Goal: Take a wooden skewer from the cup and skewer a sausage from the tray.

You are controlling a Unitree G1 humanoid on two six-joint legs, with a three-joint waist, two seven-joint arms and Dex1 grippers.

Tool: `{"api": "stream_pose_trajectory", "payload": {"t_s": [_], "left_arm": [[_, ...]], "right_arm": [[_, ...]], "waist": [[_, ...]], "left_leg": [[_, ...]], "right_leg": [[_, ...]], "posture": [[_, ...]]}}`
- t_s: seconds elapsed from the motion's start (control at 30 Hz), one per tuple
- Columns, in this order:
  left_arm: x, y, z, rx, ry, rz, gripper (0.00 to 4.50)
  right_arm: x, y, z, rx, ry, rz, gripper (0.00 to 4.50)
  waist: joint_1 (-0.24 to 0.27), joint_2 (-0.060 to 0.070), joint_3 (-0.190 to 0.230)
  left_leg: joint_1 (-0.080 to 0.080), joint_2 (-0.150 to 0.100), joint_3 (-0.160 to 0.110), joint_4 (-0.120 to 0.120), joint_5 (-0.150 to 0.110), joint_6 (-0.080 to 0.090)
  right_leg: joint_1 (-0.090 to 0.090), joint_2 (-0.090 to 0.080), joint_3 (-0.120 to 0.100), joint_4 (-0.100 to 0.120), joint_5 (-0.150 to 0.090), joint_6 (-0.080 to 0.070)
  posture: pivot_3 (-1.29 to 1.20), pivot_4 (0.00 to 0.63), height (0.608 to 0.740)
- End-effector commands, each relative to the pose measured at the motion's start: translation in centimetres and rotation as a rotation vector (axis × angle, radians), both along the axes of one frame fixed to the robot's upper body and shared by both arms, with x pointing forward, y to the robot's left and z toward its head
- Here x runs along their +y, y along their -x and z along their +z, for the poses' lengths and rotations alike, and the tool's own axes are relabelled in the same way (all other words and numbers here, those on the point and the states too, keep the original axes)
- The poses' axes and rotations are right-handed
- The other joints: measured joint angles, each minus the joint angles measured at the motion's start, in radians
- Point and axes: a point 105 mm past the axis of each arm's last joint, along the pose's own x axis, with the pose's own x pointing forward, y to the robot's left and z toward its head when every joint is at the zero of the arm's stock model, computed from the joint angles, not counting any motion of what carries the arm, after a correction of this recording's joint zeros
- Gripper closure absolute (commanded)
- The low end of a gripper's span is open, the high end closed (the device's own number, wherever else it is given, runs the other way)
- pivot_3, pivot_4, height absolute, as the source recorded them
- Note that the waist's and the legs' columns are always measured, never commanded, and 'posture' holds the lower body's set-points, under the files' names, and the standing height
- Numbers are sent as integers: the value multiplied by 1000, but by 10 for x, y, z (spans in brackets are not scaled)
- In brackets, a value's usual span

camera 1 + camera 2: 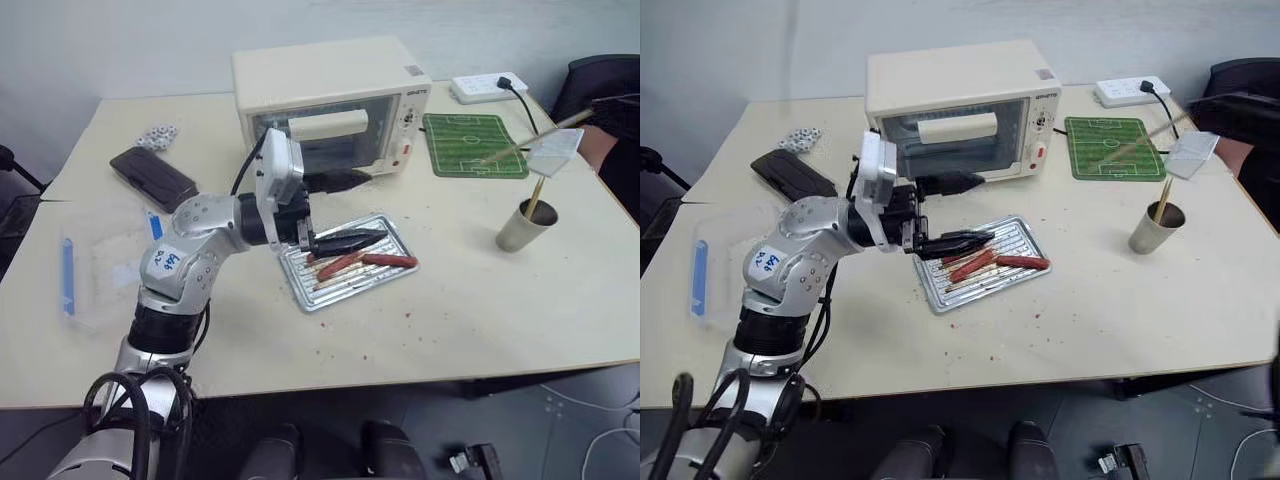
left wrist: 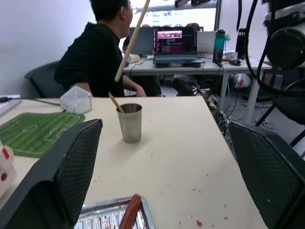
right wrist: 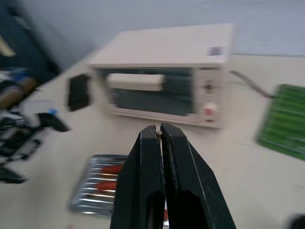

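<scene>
My right gripper is holding the wooden skewer with its blunt end [image 1: 485,161] free. My left gripper should take the skewer by that end so that my right gripper is free for the slim sausage [image 1: 392,260].
The silver tray [image 1: 389,228] lies in front of the oven with sausages on its ridged bottom. The slim sausage [image 1: 390,260] is toward its right side, with two shorter ones [image 1: 338,266] beside it. My left gripper [image 1: 345,212] hovers open over the tray's left part, its jaws wide and nothing between them. The metal cup [image 1: 523,228] stands to the right with one skewer [image 1: 536,196] leaning in it. My right gripper [image 3: 159,129] is shut on a wooden skewer [image 1: 535,138], raised above the cup and slanting down toward the green mat.
A cream toaster oven [image 1: 330,100] stands behind the tray. A green football mat [image 1: 470,145], a clear angular container [image 1: 555,150] and a power strip [image 1: 485,85] are at the back right. A dark case [image 1: 150,175] and a clear box [image 1: 90,265] lie left. A person [image 2: 95,52] sits beyond the table.
</scene>
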Motion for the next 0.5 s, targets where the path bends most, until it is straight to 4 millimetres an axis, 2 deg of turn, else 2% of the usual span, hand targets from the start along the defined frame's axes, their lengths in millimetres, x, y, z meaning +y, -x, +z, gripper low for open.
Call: {"api": "stream_pose_trajectory", "payload": {"t_s": [0.03, 0.13, 0.23, 0.37, 0.5], "left_arm": [[6, 0, 14, -49, 40, 9, 0], [14, -4, 13, -57, 39, 55, 0], [21, -4, 12, -48, 40, 81, 0], [28, 1, 12, -41, 40, 105, 0], [30, 4, 13, -38, 52, 118, 0]], "right_arm": [[33, 1, -7, 46, -153, 180, 4459], [58, -3, -23, 97, -267, 272, 4459], [71, -11, -29, 105, -363, 301, 4459], [76, -17, -32, 120, -455, 324, 4459], [77, -18, -24, 98, -518, 358, 4459]], "waist": [[3, 0, 0], [4, 0, 0], [3, 0, 0], [2, 0, 0], [4, 0, 0]], "left_leg": [[0, 0, 1, 0, 0, 0], [-2, 1, 0, 1, 0, -1], [-7, 1, 0, 3, 0, 0], [-8, 1, 0, 6, 0, 0], [-9, 1, -1, 8, 0, 0]], "right_leg": [[-1, 0, 0, 0, 0, 0], [-2, 1, 0, 3, 0, 0], [-5, 1, 0, 3, 1, 1], [-5, 2, 0, 3, 1, 2], [-6, 3, 1, 3, 1, 1]], "posture": [[0, 150, 740], [0, 150, 740], [0, 150, 740], [0, 150, 740], [0, 150, 740]]}}
